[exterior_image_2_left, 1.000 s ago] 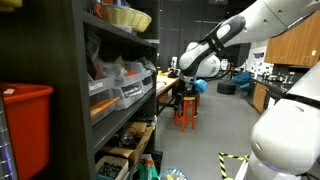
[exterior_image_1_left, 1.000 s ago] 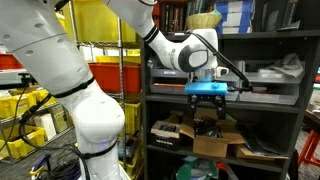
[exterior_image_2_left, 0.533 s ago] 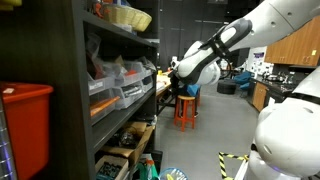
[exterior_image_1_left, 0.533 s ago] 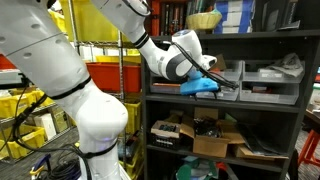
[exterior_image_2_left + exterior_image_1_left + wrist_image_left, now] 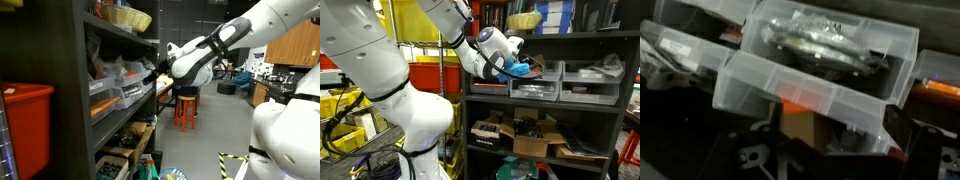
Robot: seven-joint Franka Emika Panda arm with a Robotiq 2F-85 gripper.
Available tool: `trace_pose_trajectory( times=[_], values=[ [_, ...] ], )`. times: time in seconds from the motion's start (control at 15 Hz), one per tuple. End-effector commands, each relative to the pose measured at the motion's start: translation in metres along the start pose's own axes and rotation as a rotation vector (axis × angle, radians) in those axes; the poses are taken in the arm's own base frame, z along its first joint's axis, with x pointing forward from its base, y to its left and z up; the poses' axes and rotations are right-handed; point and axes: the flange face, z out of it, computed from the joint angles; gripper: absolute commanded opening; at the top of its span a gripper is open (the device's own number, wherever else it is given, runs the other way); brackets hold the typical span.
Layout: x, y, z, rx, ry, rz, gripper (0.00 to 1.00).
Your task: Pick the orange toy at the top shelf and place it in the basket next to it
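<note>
The clear bin below the top shelf is in front of my gripper, so I need to back away and go up to the pale basket's level before I reach in.
The pale basket stands on the top shelf in both exterior views. A small orange toy stands on the top shelf beside the basket in the second exterior view. My gripper hangs in front of the shelf of plastic bins, one level below the basket. In the wrist view the gripper is open. Its dark fingers stand wide apart at the bottom edge with nothing between them, facing a clear bin of metal parts.
The dark shelf rack holds more bins and a cardboard box lower down. Red and yellow crates stand behind the arm. A red crate and a red stool are nearby.
The gripper has risen from the gap under the bin shelf to the height of the bins and moved in toward the rack, tilting up to face it. It stayed open.
</note>
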Motion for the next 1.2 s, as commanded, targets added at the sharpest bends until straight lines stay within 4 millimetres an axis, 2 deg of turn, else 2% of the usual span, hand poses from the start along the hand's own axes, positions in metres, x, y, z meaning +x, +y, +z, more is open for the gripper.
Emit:
trace_pose_trajectory(
  times=[0.0,0.07,0.13,0.2,0.53,0.67,0.73,0.87,1.13],
  values=[
    [0.031,0.003,-0.030,-0.007,0.158,-0.038,1.00],
    [0.018,-0.008,-0.006,0.012,0.091,-0.064,1.00],
    [0.012,-0.005,-0.005,0.019,0.032,-0.078,1.00],
    [0.019,-0.007,-0.005,0.026,0.065,-0.045,1.00],
    [0.017,-0.007,-0.004,0.028,0.055,-0.045,1.00],
    [0.009,-0.010,0.007,0.074,-0.017,-0.042,1.00],
    [0.001,-0.019,0.013,0.114,-0.066,-0.067,1.00],
    [-0.003,-0.033,0.018,0.176,-0.123,-0.112,1.00],
    [0.016,-0.059,0.009,0.259,-0.107,-0.234,1.00]
  ],
)
